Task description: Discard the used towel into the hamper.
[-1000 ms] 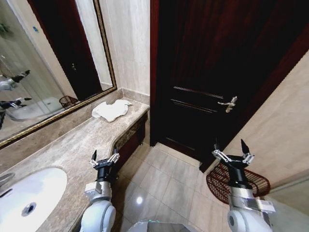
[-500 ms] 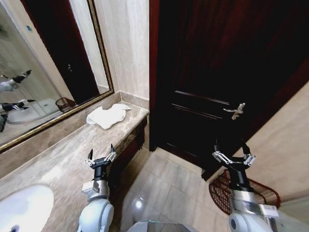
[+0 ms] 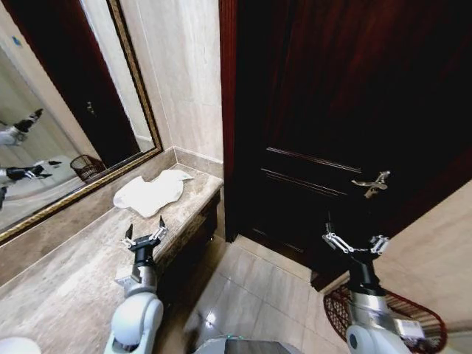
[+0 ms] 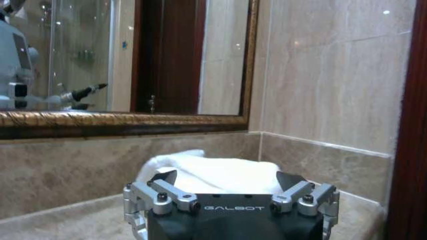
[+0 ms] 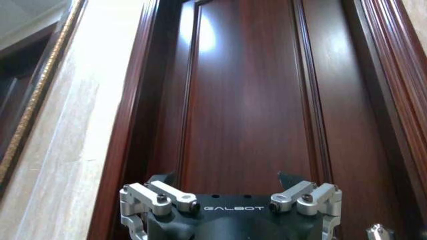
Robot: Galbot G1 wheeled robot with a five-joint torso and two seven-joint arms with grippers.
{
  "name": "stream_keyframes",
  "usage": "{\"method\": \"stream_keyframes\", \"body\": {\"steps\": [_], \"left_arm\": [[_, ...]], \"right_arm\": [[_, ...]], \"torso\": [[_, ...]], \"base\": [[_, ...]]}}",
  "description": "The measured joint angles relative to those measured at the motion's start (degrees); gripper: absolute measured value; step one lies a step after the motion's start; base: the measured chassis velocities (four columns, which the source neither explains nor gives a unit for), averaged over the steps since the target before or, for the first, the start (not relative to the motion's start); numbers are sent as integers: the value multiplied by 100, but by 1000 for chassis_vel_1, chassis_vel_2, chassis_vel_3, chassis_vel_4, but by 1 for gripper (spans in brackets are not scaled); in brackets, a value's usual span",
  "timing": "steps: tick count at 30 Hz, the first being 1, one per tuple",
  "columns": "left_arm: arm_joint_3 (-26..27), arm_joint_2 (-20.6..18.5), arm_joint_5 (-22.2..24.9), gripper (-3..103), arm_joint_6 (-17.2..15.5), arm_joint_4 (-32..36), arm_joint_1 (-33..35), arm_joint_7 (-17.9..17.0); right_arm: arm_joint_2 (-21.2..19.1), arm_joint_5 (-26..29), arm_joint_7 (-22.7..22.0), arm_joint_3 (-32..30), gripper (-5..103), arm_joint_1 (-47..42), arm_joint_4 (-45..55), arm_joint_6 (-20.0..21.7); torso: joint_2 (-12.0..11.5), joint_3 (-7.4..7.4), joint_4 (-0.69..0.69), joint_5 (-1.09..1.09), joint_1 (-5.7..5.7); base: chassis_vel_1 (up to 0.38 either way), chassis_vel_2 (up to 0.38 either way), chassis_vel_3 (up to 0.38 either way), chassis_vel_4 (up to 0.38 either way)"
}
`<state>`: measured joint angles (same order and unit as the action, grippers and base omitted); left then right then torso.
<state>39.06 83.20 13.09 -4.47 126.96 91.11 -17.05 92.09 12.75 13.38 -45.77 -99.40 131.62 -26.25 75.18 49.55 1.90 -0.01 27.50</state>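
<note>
The white towel (image 3: 150,196) should hang down in a long tail under my left gripper when I carry it, because its limp, crumpled folds (image 3: 174,176) are spread loosely.
A crumpled white towel (image 3: 150,195) lies at the far end of the marble counter (image 3: 66,295), near the wall corner; the left wrist view shows the towel (image 4: 213,173) just beyond my fingers. My left gripper (image 3: 144,234) hovers open over the counter, a short way before the towel, with nothing in it. The hamper (image 3: 402,317), a dark red-brown wire basket, stands on the floor at the lower right. My right gripper (image 3: 354,243) is open and empty above the floor, just left of the hamper, facing the dark door (image 5: 253,100).
A gold-framed mirror (image 3: 51,125) runs along the wall behind the counter. The dark wooden door (image 3: 346,110) with a metal lever handle (image 3: 371,184) is closed ahead. Tiled floor (image 3: 258,295) lies between counter and door.
The whole head view has shifted: the sink slid mostly out of view at the lower left and the door handle moved right. Both grippers stay open and raised as before.
</note>
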Motion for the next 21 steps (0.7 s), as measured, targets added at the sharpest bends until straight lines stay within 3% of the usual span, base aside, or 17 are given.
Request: {"method": "stream_keyframes", "body": {"steps": [9,21], "left_arm": [[376,-349,548,100,-702,-620,-1085,189],[237,-255,927,100,-1417,-1305,-2062,65]], "right_arm": [[-2,-116,-9,4,100,-14,-9,20],[0,-323,-48,82,100,17,-40,154]], "torso": [[-1,2,-2,0,8],[-1,2,-1,0,6]], "base": [[14,-10,-6,10],[0,0,0,0]]}}
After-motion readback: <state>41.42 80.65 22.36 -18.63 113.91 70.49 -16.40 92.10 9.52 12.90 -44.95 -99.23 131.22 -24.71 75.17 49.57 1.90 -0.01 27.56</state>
